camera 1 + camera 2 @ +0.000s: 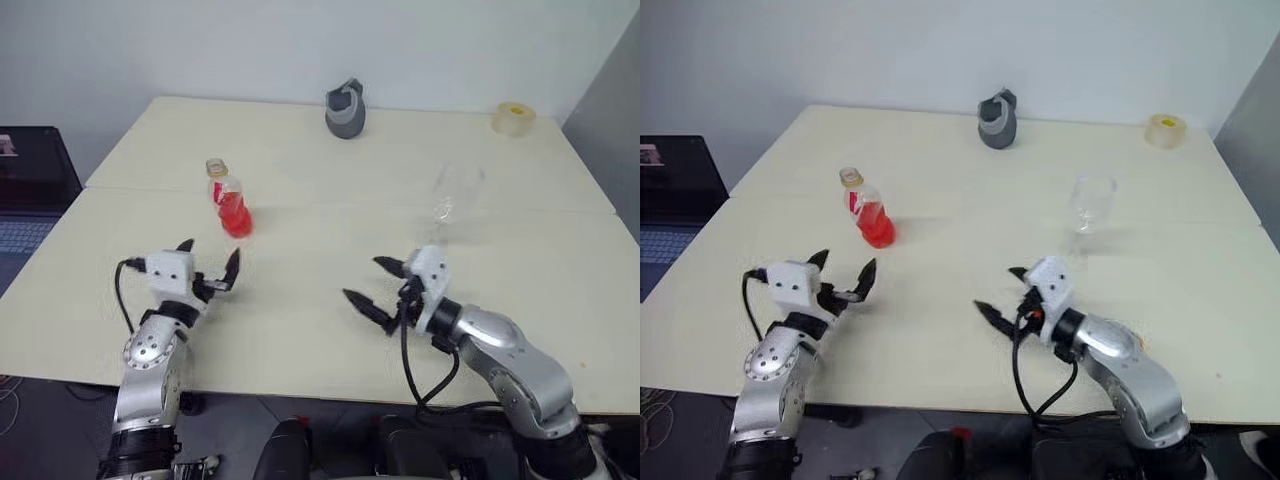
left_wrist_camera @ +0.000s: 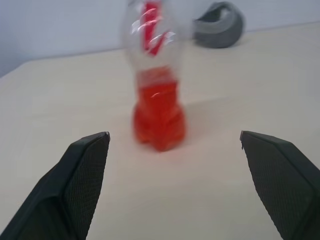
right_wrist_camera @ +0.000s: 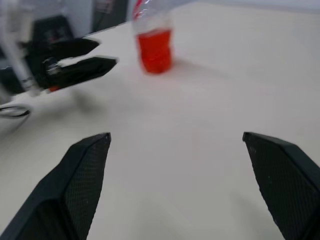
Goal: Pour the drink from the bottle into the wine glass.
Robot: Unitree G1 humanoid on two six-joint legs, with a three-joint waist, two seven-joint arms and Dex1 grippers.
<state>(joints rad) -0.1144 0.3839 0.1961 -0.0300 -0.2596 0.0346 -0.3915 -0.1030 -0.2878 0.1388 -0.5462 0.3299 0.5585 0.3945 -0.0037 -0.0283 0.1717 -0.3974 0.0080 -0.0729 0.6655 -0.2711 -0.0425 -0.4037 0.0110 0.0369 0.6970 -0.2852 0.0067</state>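
Note:
The red drink [image 1: 235, 215] will pour straight out when I tip the bottle, because the bottle's opening [image 1: 215, 163] looks open above the yellowish ring.
The bottle [image 1: 228, 200] stands on the table's left half, with the red drink [image 2: 159, 120] filling its lower part and a yellowish ring at its neck. My left gripper [image 1: 210, 252] is open a short way in front of it, apart from it, with nothing between its fingers [image 2: 85, 175]. The wine glass [image 1: 1092, 200] stands upright to the right of centre and looks colourless. My right gripper [image 1: 365, 280] is open near the front edge, nearer me than the glass and pointing left toward the bottle [image 3: 154, 45]. It holds nothing.
A grey jug-like object [image 1: 345, 110] stands at the table's far edge, and a yellowish tape roll [image 1: 513, 118] lies at the far right corner. A laptop [image 1: 25, 200] sits off the table's left side. The cream table [image 1: 300, 320] is bare between my grippers.

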